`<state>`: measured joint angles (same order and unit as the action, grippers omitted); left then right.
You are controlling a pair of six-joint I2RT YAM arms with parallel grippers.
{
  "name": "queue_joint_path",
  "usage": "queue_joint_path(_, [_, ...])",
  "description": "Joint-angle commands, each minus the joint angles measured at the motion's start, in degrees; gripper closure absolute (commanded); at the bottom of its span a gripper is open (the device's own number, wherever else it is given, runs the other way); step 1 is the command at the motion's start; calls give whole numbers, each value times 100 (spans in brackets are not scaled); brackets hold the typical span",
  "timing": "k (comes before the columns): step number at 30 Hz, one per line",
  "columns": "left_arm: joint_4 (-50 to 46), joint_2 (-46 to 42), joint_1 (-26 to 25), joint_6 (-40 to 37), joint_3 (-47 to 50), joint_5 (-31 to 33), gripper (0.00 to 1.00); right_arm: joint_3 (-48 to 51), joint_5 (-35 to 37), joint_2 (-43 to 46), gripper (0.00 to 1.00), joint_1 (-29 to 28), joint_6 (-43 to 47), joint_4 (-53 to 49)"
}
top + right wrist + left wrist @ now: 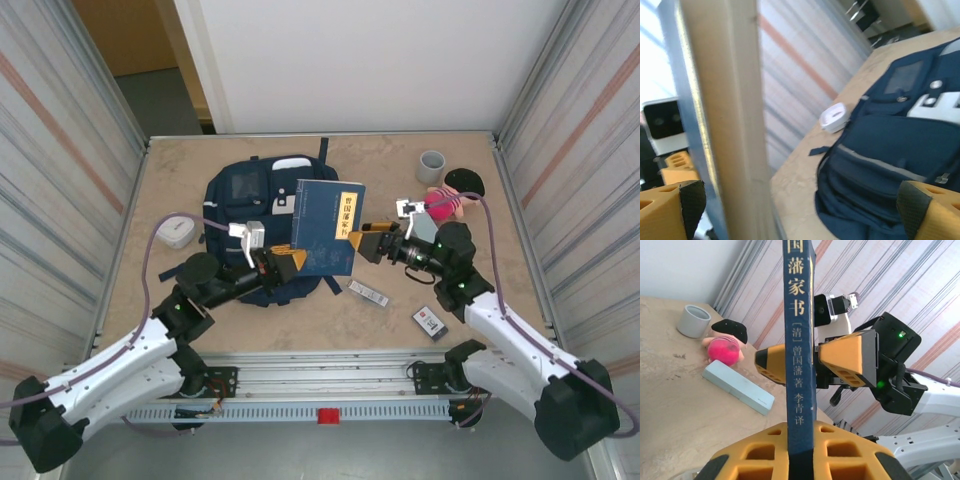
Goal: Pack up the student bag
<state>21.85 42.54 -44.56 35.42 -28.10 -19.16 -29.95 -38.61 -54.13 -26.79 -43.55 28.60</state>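
Observation:
The book's spine fills the robot's left gripper on the bag's side, so the right gripper should take the book to free the left gripper for the bag.
The student bag is a navy backpack lying flat at the table's middle left; it also shows in the right wrist view. A dark blue book with gold lettering is held upright above the bag's right side. My left gripper is shut on the book's lower left edge, and its yellow fingers clamp the spine. My right gripper stands open at the book's right edge, a finger on either side. The book's pale page edge sits between that gripper's fingertips.
A grey cup and a pink plush toy sit at the back right. A pale blue box lies right of the book, and a small case with a white label and a small dark card lie in front of it. A white round case lies left of the bag.

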Motion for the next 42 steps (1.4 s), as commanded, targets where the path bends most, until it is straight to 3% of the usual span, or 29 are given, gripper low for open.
queue_joint_path(1, [540,37,61,169,-125,-351,100,-406,-907,-229,1,-139,-141,510])
queue_joint_path(7, [884,189,58,280,-119,-307,100,-462,-1192,-545,0,-255,-241,716])
queue_joint_path(9, [620,175,70,201,-196,-152,100,-476,-1315,-548,5,-249,-280,798])
queue_joint_path(14, [195,-4,81,104,-130,511,100,-344,-1171,-297,45,-240,-215,938])
queue_joint_path(24, [-259,-97,123,47,-122,747,99,-449,-838,27,94,-266,108,694])
queue_joint_path(26, [-485,-111,123,-39,-213,799,92,-450,-740,65,98,-283,278,637])
queue_joint_path(30, [-1723,-137,127,-536,-734,1107,56,-496,-336,223,100,-357,989,75])
queue_joint_path(32, [-2611,-163,124,-996,-1195,1322,44,-593,-24,301,100,-433,1708,-507])
queue_joint_path(35, [-3937,-210,128,-1886,-1984,1507,36,-815,690,307,100,-640,3003,-1547])
queue_joint_path(37, [-4750,-185,127,-2659,-2490,1322,38,-836,1241,288,100,-903,3818,-1891])
queue_joint_path(40, [-6040,49,128,-3972,-3212,771,37,-690,2071,315,100,-1562,4620,-1883])
queue_joint_path(42, [-6854,227,114,-4747,-3578,780,30,-536,2408,331,100,-1929,5020,-1734])
